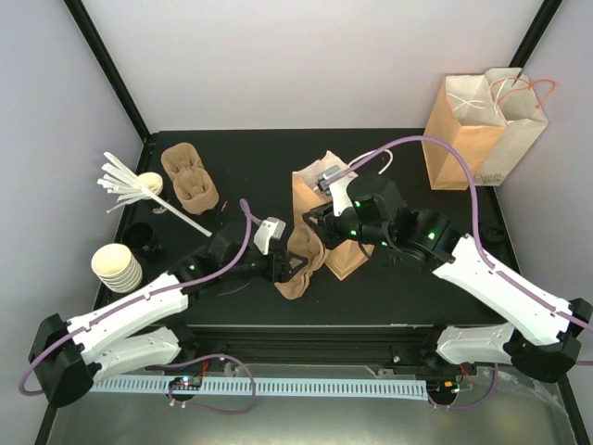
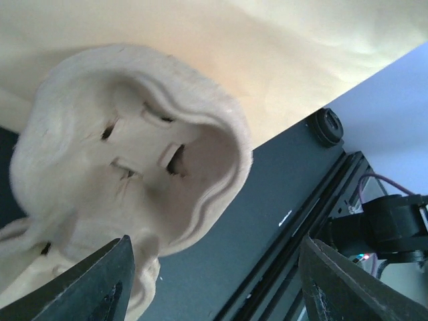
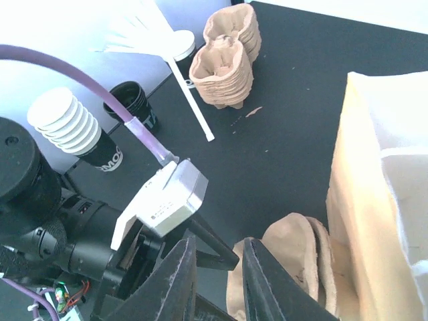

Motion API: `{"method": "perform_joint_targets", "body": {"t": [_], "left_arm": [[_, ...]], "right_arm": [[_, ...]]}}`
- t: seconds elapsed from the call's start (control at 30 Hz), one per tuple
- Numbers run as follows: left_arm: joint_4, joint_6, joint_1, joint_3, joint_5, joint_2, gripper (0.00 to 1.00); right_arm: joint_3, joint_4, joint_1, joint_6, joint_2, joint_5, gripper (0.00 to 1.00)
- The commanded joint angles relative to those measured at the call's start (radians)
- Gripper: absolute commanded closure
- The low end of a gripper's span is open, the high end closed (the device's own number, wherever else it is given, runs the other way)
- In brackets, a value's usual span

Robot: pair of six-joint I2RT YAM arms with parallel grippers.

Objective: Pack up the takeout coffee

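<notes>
Another carrier [image 3: 326,261] sits tucked behind the pulp carrier at the paper bag. Next, I grip the front carrier [image 2: 212,215] by its rim with my left gripper and pull it away.
Loose black cup lids lie near the table's right edge [image 1: 496,232], partly behind my right arm. Two pulp cup carriers, one against the other, lean against a brown paper bag [image 1: 320,199] standing mid-table. My left gripper [image 1: 285,269] is open beside the carriers [image 2: 134,154]; one carrier's rim is next to its left finger, and nothing sits between the fingers [image 2: 217,244]. My right gripper [image 3: 219,246] [image 1: 313,227] hovers above the carriers [image 3: 294,261] and the left gripper, its jaws a little apart and empty.
Two more paper bags [image 1: 482,130] stand upright at the back right. At the left are a stack of pulp carriers [image 1: 190,176], white stirrers [image 1: 139,185], stacked cream cups [image 1: 116,266] and stacked black cups [image 1: 144,239].
</notes>
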Motion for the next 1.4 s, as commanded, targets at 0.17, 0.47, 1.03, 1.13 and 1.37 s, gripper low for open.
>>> {"method": "perform_joint_targets", "body": {"t": [0.17, 0.47, 1.03, 1.13, 1.37], "left_arm": [[0.017, 0.256, -0.151, 0.139, -0.236, 0.106, 0.27], [0.0, 0.328, -0.172, 0.219, -0.256, 0.236, 0.29], [-0.018, 0.355, -0.172, 0.272, -0.257, 0.35, 0.54], [-0.02, 0.355, -0.172, 0.28, -0.25, 0.359, 0.61], [-0.041, 0.358, -0.172, 0.293, -0.238, 0.35, 0.88]], "right_arm": [[-0.035, -0.038, 0.001, -0.013, -0.107, 0.066, 0.76], [-0.072, -0.022, 0.002, -0.005, -0.196, 0.118, 0.77], [-0.123, 0.024, 0.002, 0.011, -0.26, 0.165, 0.77], [-0.126, 0.026, 0.0, 0.011, -0.26, 0.165, 0.77], [-0.132, 0.029, 0.001, 0.012, -0.259, 0.163, 0.77]]}}
